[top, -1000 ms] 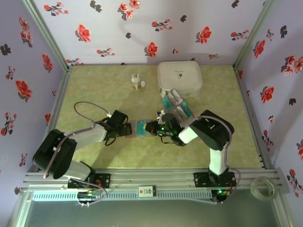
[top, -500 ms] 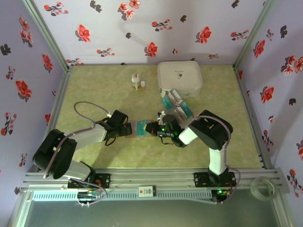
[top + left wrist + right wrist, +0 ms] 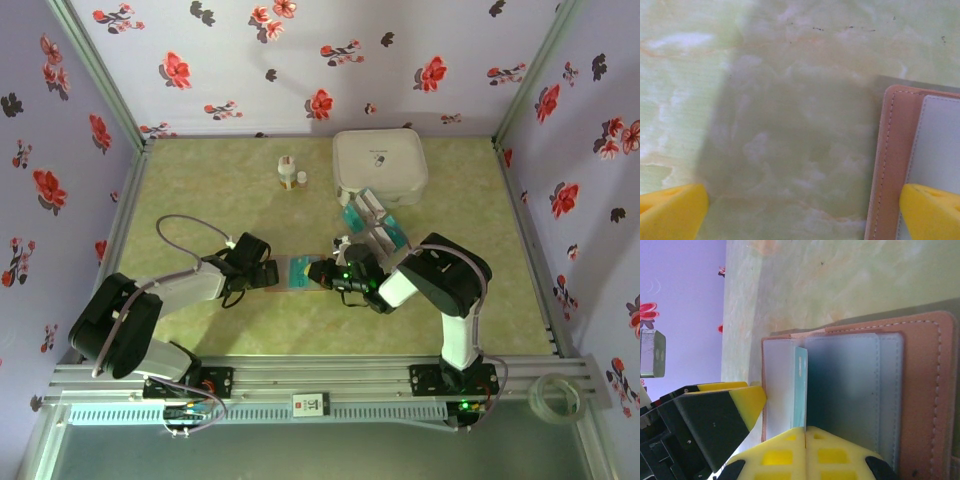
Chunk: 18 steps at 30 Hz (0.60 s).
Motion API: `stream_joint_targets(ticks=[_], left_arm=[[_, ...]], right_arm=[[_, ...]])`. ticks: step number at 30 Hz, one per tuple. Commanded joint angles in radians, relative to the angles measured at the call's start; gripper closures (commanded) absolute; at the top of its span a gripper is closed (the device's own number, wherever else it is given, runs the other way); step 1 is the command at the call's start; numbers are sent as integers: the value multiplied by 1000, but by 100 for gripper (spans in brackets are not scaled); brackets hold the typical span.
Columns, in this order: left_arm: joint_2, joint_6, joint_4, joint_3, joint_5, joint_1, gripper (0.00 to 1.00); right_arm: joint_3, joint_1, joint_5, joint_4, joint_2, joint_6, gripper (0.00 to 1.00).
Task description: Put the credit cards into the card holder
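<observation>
The teal credit card stands steeply, and only its edge is in the holder's pocket (image 3: 795,390). Next, my right gripper lets go of the card so that it lies flat, and pushes its free edge (image 3: 806,395) in.
The tan card holder (image 3: 298,270) lies open on the table between my two grippers, its grey-blue inside (image 3: 850,390) facing up. My right gripper (image 3: 805,429) is shut on a teal credit card (image 3: 801,385), which stands on edge over the holder's left half. My left gripper (image 3: 802,215) is open and wide, with its right finger (image 3: 932,210) resting on the holder's stitched edge (image 3: 892,165). That same finger (image 3: 747,397) also appears in the right wrist view beside the holder. More teal and white cards (image 3: 372,222) lie in a loose pile behind the right arm.
A big white square box (image 3: 380,165) stands at the back, right behind the card pile. Two small bottles (image 3: 290,172) stand to its left. Flowered walls close in the table on three sides.
The right wrist has shifted very slightly over the holder with the card. The left arm has not moved.
</observation>
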Motion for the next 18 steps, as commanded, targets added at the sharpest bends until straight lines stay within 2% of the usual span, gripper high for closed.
stream_joint_targets(ticks=[1,13,18], left_arm=[[35,-20,-4,-35,12,-6,0],[36,-20,1,-39,12,-6,0],[34,-22,4,-42,12,-6,0]], right_arm=[[11,6,0,-47,42,8,100],[34,4,-4,-79,45,-2,97],[26,4,-2,-109,21,-11,75]])
